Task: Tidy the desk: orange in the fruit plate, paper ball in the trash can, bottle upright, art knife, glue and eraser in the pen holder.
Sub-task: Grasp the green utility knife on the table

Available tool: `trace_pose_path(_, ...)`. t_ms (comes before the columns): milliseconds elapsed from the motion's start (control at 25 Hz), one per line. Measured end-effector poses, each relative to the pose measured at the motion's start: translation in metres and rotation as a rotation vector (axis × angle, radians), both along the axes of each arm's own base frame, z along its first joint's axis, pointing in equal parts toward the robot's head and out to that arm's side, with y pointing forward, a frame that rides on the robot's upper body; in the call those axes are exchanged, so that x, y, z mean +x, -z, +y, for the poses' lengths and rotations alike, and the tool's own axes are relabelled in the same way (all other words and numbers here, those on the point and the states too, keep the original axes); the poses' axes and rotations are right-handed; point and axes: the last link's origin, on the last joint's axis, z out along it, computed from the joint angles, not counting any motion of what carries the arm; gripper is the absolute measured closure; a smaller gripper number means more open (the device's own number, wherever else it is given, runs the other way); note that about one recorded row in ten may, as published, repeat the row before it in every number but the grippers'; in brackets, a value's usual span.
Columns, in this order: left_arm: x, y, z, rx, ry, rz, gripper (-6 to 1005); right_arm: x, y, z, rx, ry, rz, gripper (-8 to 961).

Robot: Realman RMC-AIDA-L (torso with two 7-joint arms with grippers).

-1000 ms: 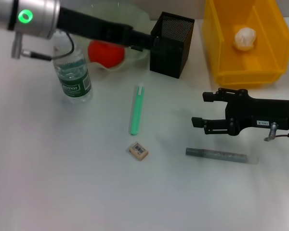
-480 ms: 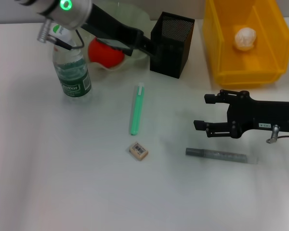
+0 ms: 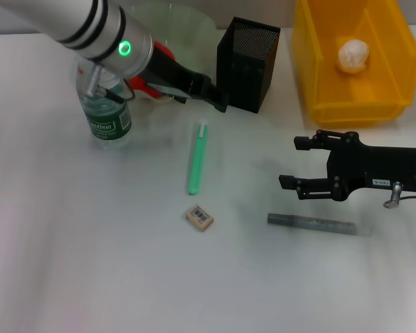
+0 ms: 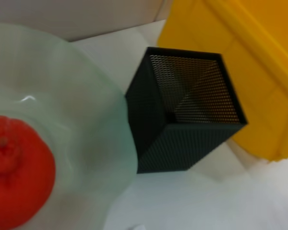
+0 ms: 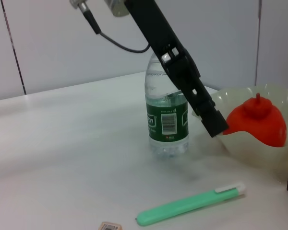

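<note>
The green stick's white end (image 3: 203,127) is clear of the pen holder, so my left gripper should keep going down until its fingers close across the green stick's narrow width (image 3: 201,139).
The orange (image 3: 163,50) lies in the pale-green fruit plate (image 3: 188,26), partly behind my left arm; it also shows in the left wrist view (image 4: 15,176). My left gripper (image 3: 218,103) hangs just in front of the plate, next to the black mesh pen holder (image 3: 247,64). The bottle (image 3: 105,114) stands upright. A green pen-shaped stick (image 3: 196,158) and the tan eraser (image 3: 199,217) lie mid-table. A grey stick (image 3: 310,223) lies just in front of my right gripper (image 3: 289,161), which is open and empty. The paper ball (image 3: 352,54) is in the yellow trash can (image 3: 312,83).
The pen holder (image 4: 187,120) stands between the plate (image 4: 77,96) and the trash can (image 4: 259,57), close to both. In the right wrist view the bottle (image 5: 168,115), green stick (image 5: 192,203) and plate (image 5: 240,96) show beyond bare white table.
My left arm has swung down from over the plate, its gripper now in front of the plate beside the pen holder. The right arm has barely moved.
</note>
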Motion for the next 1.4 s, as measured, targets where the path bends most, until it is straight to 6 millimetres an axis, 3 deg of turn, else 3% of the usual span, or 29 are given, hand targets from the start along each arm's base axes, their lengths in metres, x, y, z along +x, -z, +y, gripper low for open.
trace_pose_path(1000,-0.032,0.049,-0.018,0.076,0.043,0.044,228,0.002,0.0,0.002,0.013,0.01,-0.003,127)
trace_pose_path(1400,-0.035,0.055,-0.021,0.083,0.069,0.055,246,0.002,-0.002,0.004,0.021,0.022,0.004,128)
